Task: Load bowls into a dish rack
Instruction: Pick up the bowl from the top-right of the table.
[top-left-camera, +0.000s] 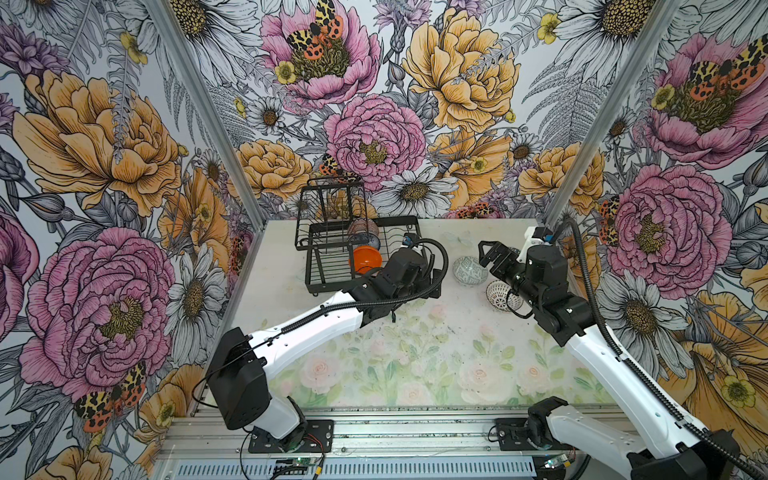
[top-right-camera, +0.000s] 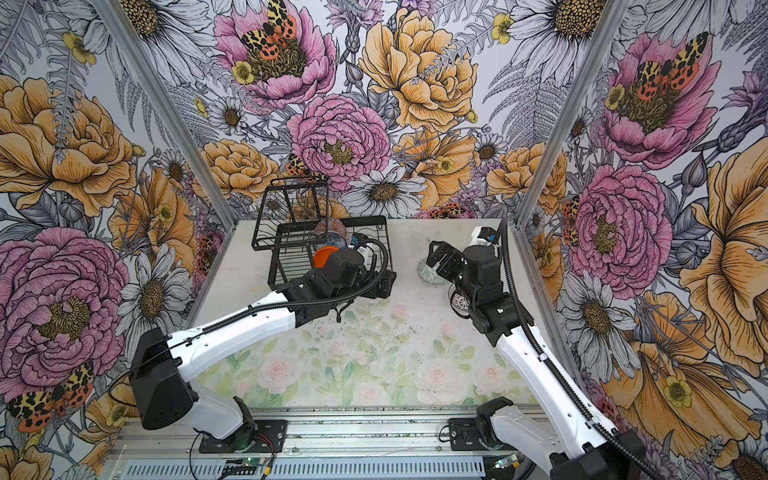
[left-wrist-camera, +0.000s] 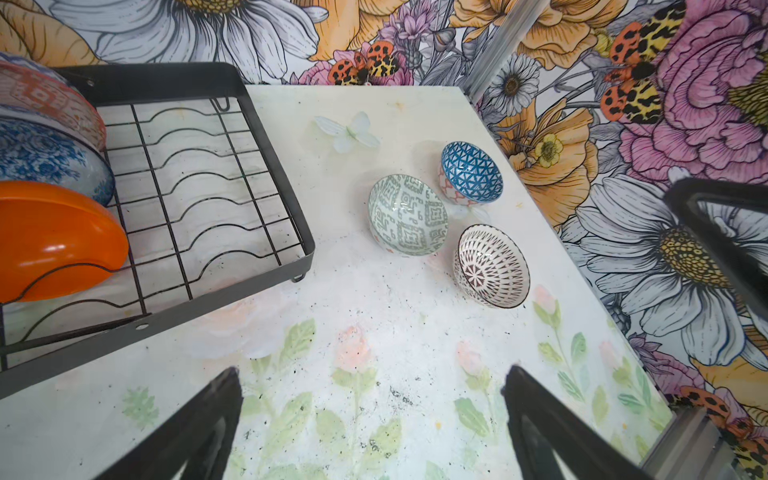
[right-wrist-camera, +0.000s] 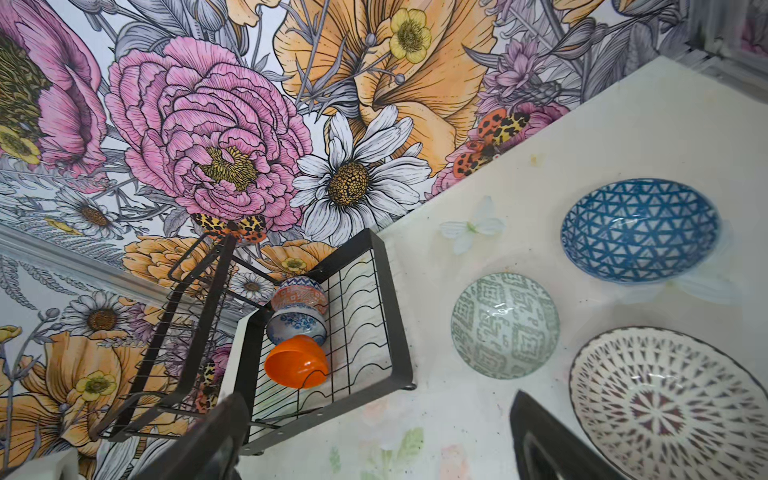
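Note:
I can see that the green-grey bowl's rim (top-left-camera: 455, 269) toward the rack is clear of the other bowls. I should go on moving my left gripper closer until its open fingers are on both sides of that rim (top-left-camera: 457, 277).
The black wire dish rack (top-left-camera: 308, 270) stands at the back of the table. Three bowls stand on edge in its slots: plain orange (right-wrist-camera: 296, 360), blue-white floral (right-wrist-camera: 296, 326) and orange-white (right-wrist-camera: 298, 296). To the right of the rack, three bowls sit upright on the table: pale green-grey (left-wrist-camera: 408, 214), dark blue geometric (left-wrist-camera: 471, 172) and black-white lattice (left-wrist-camera: 492, 266). My left gripper (left-wrist-camera: 372, 369) hovers open and empty by the rack's near right corner. My right gripper (right-wrist-camera: 376, 397) hangs open and empty above the table, close to the green-grey bowl (top-left-camera: 469, 270).
A raised wire basket tier (top-left-camera: 332, 208) stands at the rack's far left end. Flowered walls close in the table at the back and on both sides. A pale butterfly (left-wrist-camera: 348, 132) is printed on the tabletop behind the loose bowls.

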